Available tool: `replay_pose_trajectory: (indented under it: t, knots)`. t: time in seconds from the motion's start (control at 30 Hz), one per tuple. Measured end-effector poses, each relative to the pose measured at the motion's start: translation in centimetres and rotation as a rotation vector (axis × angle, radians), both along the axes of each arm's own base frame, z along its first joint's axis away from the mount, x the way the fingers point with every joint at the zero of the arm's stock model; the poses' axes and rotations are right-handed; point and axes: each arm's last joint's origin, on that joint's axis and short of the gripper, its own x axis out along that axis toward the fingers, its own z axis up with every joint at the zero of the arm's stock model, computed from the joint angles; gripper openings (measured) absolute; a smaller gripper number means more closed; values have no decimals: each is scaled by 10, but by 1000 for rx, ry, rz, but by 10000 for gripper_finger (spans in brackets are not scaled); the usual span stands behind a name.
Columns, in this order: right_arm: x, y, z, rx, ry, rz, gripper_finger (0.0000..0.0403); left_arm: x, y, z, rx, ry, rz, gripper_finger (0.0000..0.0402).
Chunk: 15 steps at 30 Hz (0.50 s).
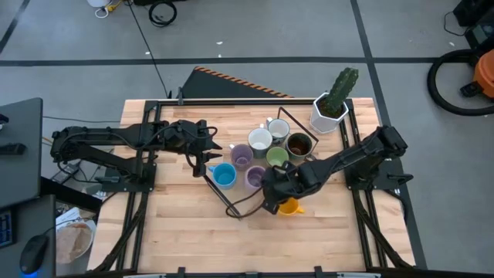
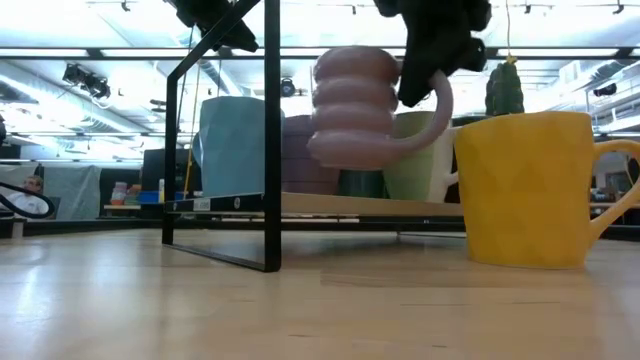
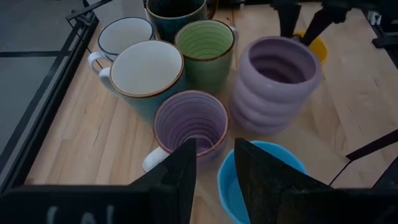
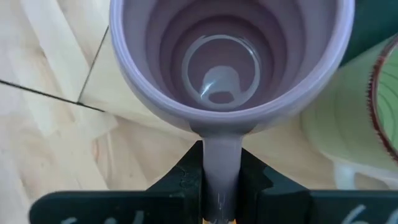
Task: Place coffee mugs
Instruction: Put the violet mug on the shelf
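Note:
My right gripper is holding the lavender mug (image 2: 355, 108) with its opening up over the open shelf spot (image 2: 368, 204) beside the green mug. It should keep lowering the mug until the mug's base rests there.
A ribbed lavender mug (image 2: 350, 105) (image 1: 254, 177) hangs in my right gripper (image 4: 221, 155) (image 1: 267, 185), above the black wire rack (image 2: 272, 140). Standing upright on the rack's wooden shelf are a blue mug (image 1: 224, 176), a second purple mug (image 3: 189, 121), a green mug (image 3: 204, 40), a white-lined teal mug (image 3: 146, 68), a dark mug (image 1: 299, 144) and a pale mug (image 1: 278, 128). A yellow-orange mug (image 2: 525, 190) stands on the table in front of the rack. My left gripper (image 3: 216, 146) (image 1: 204, 157) hovers open over the blue mug's side of the rack, touching nothing. My right gripper pinches the lavender mug's handle (image 4: 221, 163) between its two fingers. It comes down from above, slanting in from the table's right. The mug is lifted clear of the shelf and stays roughly upright, its mouth up, out in front of the fingers.
A white faceted pot with a cactus (image 1: 330, 112) stands at the rack's far right corner. The rack's upright black bars (image 2: 185, 150) frame the mugs. Bare wooden table (image 1: 193, 239) stretches along the near side. A desk and cables lie off the table's left.

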Motion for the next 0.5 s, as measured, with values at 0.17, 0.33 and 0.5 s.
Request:
replay_pose_trajectory:
  t: [0.17,0.33,0.5]
  knots:
    - [2,-9,-6,35,14,-25,53,0,0,0,-1,4,1,117]
    - [-1,-12,-16,56,38,-68,53,0,0,-1,-2,7,1,117]
    - [-3,-13,-20,56,51,-97,53,0,0,-1,-2,7,1,117]
